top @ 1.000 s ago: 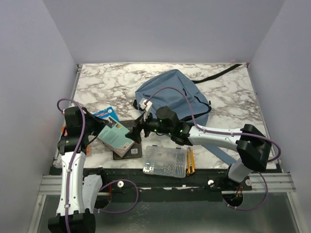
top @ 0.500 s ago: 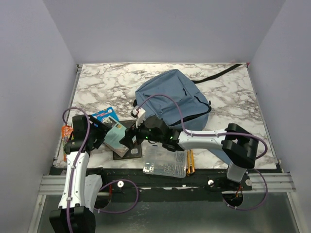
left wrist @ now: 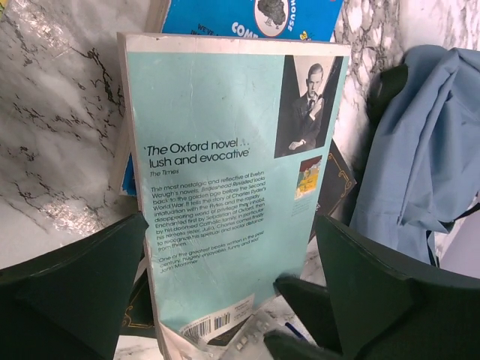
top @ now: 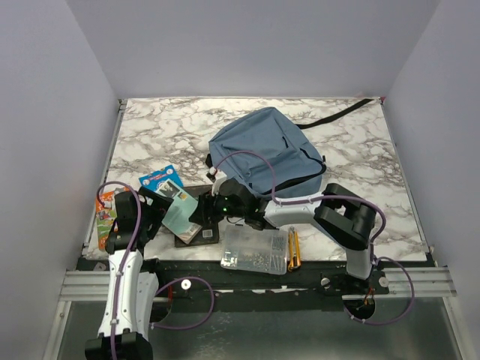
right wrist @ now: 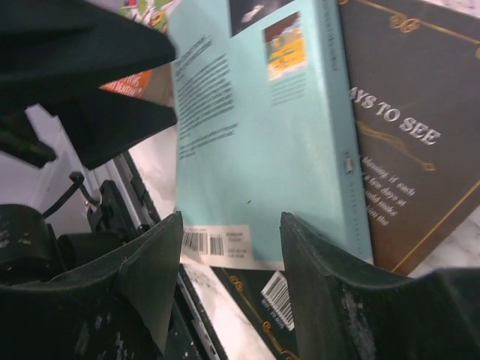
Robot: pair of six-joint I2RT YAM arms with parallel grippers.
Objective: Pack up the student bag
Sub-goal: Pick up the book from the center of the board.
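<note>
The robot's left gripper should lift the paperback by its page edge point(left wrist: 139, 176) for the right gripper, because the teal paperback's barcode corner point(right wrist: 208, 241) lies low on the dark hardback.
The student bag point(top: 266, 154) lies rounded and blue-grey at mid table; a fold of it point(left wrist: 420, 157) shows at the right of the left wrist view. A teal paperback point(top: 180, 214) point(left wrist: 232, 172) point(right wrist: 255, 127) rests tilted on a dark hardback point(top: 196, 231) point(right wrist: 405, 150). My left gripper point(top: 154, 206) point(left wrist: 232, 300) is wide open, its fingers well apart on either side of the paperback's barcode end and not touching it. My right gripper point(top: 202, 215) point(right wrist: 232, 277) is part open at that same barcode corner, with a gap still showing at each finger.
A blue book point(top: 161, 180) point(left wrist: 255, 15) lies behind the paperback. An orange packet point(top: 105, 214) sits at the left edge. A clear plastic case point(top: 255, 251) and a yellow cutter point(top: 294, 251) lie at the near edge. The bag's black strap point(top: 341, 114) trails to the far right.
My left gripper opened and came down over the teal paperback. My right gripper moved left to the paperback and its jaws narrowed.
</note>
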